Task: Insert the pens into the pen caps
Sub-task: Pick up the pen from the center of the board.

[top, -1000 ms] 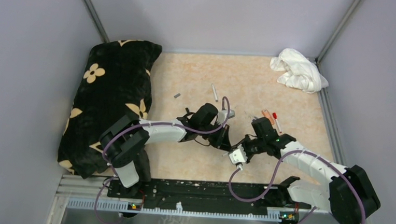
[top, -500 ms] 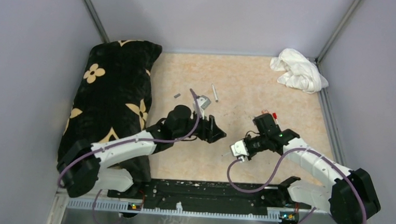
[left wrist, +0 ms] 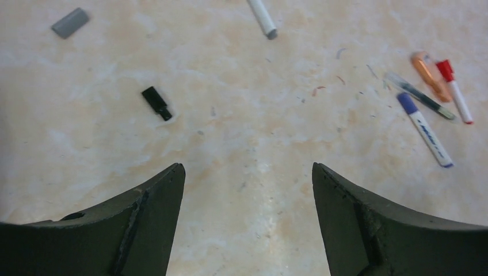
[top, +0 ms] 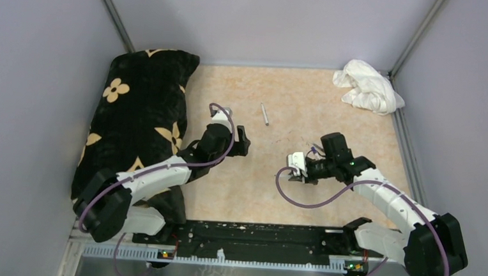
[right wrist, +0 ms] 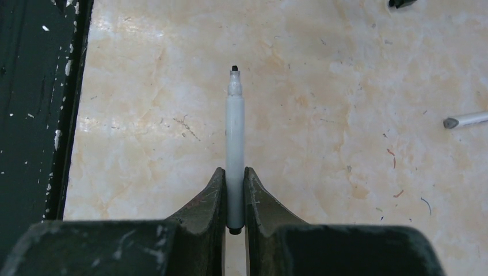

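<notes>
I expect the black pen cap (left wrist: 156, 103), stepping down to a narrower end (left wrist: 165, 114), to slip that end over the grey pen's tip when I push the two together.
My right gripper (right wrist: 233, 178) (top: 301, 170) is shut on a grey pen (right wrist: 234, 144) with a bare black tip, held above the table and pointing away from the fingers. The left gripper (left wrist: 247, 167) (top: 241, 142) is open and holds nothing. In the left wrist view a black pen cap (left wrist: 156, 103) lies ahead and left of its fingers, with a grey cap (left wrist: 70, 22) farther left. A loose grey pen (left wrist: 262, 17) (top: 264, 114) lies beyond. At the right lie an orange highlighter (left wrist: 429, 75), a red-capped pen (left wrist: 454, 91), a blue-capped pen (left wrist: 424, 129) and a dark thin pen (left wrist: 420, 96).
A black cushion with cream flowers (top: 137, 118) fills the table's left side. A crumpled white cloth (top: 367, 87) lies in the far right corner. The black base rail (top: 254, 236) runs along the near edge. Grey walls enclose the table.
The grippers were close together in the middle. The left gripper has opened and pulled back and left. The right gripper rose a little, still gripping the grey pen.
</notes>
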You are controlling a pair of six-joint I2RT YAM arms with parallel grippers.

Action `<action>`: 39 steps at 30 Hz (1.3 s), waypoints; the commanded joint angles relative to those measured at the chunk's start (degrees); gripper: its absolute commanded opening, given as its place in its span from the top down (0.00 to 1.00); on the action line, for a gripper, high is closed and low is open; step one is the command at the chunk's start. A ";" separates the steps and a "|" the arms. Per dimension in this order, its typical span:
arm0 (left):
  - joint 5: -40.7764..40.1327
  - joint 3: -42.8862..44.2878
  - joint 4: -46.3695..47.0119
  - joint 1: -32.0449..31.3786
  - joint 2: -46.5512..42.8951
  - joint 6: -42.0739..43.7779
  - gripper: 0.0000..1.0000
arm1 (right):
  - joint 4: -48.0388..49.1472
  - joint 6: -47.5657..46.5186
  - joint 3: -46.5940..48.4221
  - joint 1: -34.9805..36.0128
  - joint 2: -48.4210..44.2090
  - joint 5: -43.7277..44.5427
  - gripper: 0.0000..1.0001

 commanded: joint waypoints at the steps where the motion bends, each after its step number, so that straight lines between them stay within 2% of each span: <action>1: -4.40 3.69 -2.88 3.25 4.33 -0.52 0.16 | 3.23 5.17 2.70 -0.43 -0.84 1.21 1.00; 8: -9.07 8.45 -4.60 4.71 12.38 -3.53 0.26 | 3.56 5.58 2.78 -0.64 -0.93 2.16 1.00; 15: -14.23 16.80 -13.69 5.52 21.82 -7.86 0.32 | 3.56 5.58 2.77 -0.69 -1.11 2.11 1.00; 21: -16.83 23.69 -20.46 6.84 29.24 -9.92 0.41 | 3.38 5.50 2.80 -0.76 -1.37 2.00 1.00; 26: -15.31 25.34 -20.71 7.81 32.77 -10.15 0.43 | 3.31 5.43 2.80 -0.82 -1.46 1.97 1.00; 31: -13.14 26.48 -21.07 9.15 35.22 -10.80 0.52 | 3.14 5.24 2.80 -0.94 -1.57 1.56 1.00; 39: -11.97 29.66 -25.68 10.31 37.45 -11.85 0.62 | 2.94 5.08 2.80 -1.05 -1.78 1.22 1.00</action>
